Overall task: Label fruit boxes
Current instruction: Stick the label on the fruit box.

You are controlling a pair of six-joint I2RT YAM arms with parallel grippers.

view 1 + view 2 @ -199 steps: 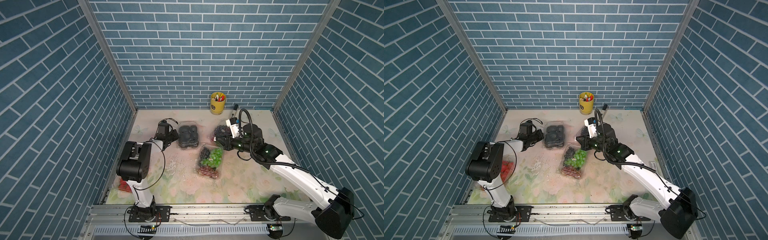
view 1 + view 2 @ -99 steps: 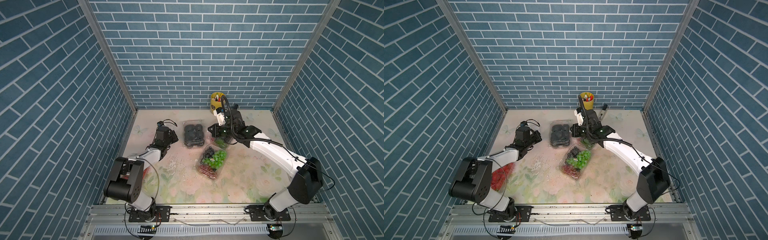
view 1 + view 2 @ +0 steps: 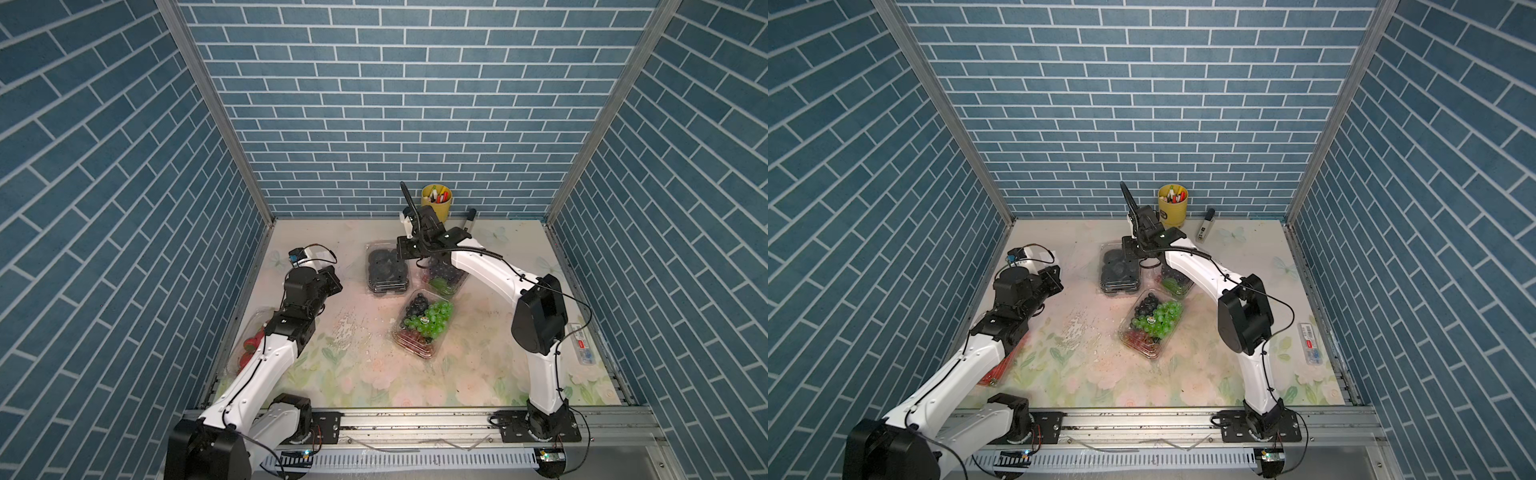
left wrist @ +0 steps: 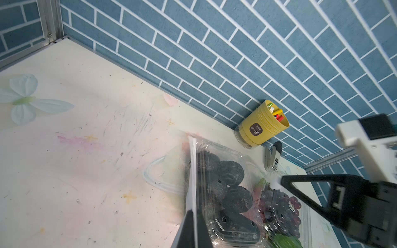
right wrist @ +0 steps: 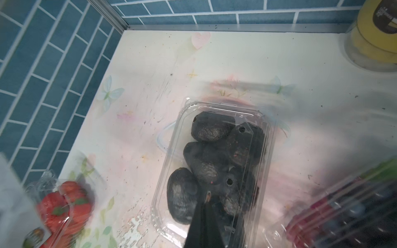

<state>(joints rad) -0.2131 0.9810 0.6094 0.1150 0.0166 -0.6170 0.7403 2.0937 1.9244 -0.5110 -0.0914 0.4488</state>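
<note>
I should go on moving my right gripper down, because the small label hangs inside the rim of the avocado box's free lid. I should go on until the label meets the lid's middle (image 5: 213, 175) before I let go.
Four clear fruit boxes lie on the floral table. The avocado box (image 3: 386, 270) (image 3: 1119, 270) (image 4: 227, 199) (image 5: 214, 163) lies at the back, the purple-grape box (image 3: 444, 277) (image 3: 1177, 282) to its right and the mixed-grape box (image 3: 424, 323) (image 3: 1152, 322) in front. My left arm half hides the strawberry box (image 3: 249, 345) (image 5: 64, 206). My left gripper (image 3: 333, 282) (image 4: 192, 211) is shut on a thin white sheet (image 4: 191, 171), seen edge-on, left of the avocado box. My right gripper (image 3: 409, 254) (image 5: 207, 196) hovers over that box, shut on a small label (image 4: 275, 184).
A yellow pen cup (image 3: 436, 203) (image 3: 1172, 204) (image 4: 263, 126) stands against the back wall, with a dark marker (image 3: 468, 220) (image 3: 1205, 224) lying beside it. A white printed strip (image 3: 582, 344) (image 3: 1310, 343) lies by the right wall. Blue brick walls close three sides.
My right gripper has swung left from over the purple grapes to above the avocado box, its arm now bent the other way. The left gripper has moved up and sideways. The left arm's pose changed.
</note>
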